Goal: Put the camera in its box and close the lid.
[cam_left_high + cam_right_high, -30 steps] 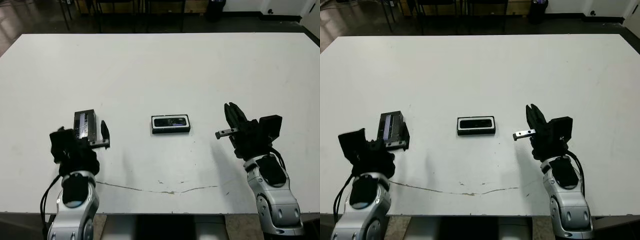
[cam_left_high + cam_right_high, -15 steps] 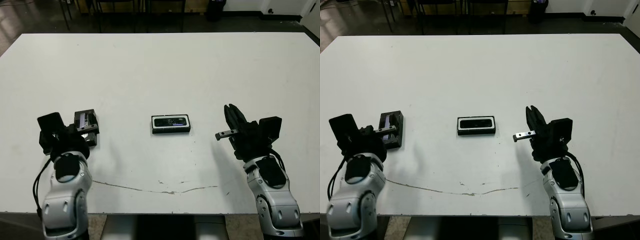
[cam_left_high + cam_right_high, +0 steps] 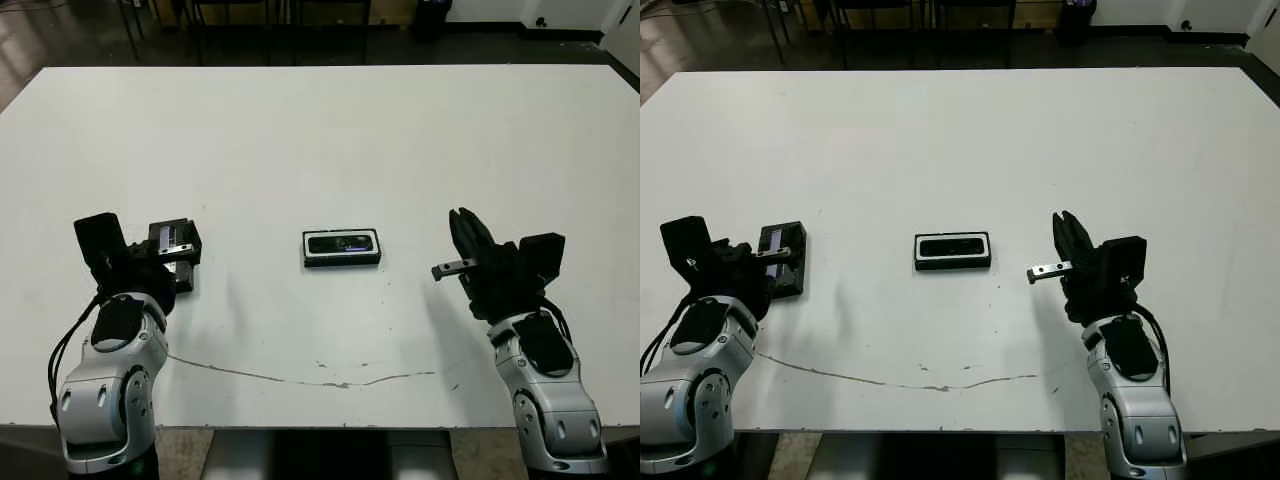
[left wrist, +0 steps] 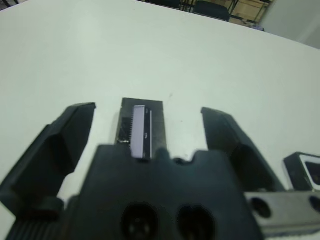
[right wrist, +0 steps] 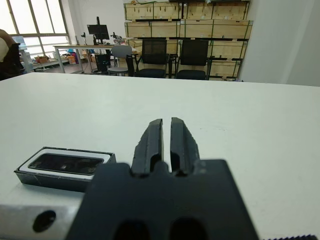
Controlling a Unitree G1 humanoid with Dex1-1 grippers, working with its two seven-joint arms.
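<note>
The camera (image 3: pixel 340 244) lies sunk within the white lining, so I expect the lid (image 3: pixel 189 234) to settle level and cover the box fully when I lower the lid.
The camera (image 3: pixel 341 244) lies inside the white-lined box (image 3: pixel 341 261) at mid table. The black lid (image 3: pixel 783 257), with its pale bluish strip facing up, rests flat on the table at the left. My left gripper (image 4: pixel 148 110) is open and low over the table. Its fingers (image 4: pixel 70 130) stand on either side of the lid's near end without touching it. My right gripper (image 3: pixel 462 228) is shut and empty, hovering to the right of the box and apart from it. In the right wrist view, the box (image 5: pixel 30 172) with the camera (image 5: pixel 65 163) lies beside the shut fingers (image 5: pixel 152 140).
A thin crack line (image 3: pixel 320 380) runs across the white table (image 3: pixel 330 140) near its front edge. Chairs and stacked crates (image 5: pixel 185 20) stand beyond the table's far side.
My left arm has swung out to the left and turned, and the open gripper now faces the lid from its near end. The lid, box and right arm have stayed put.
</note>
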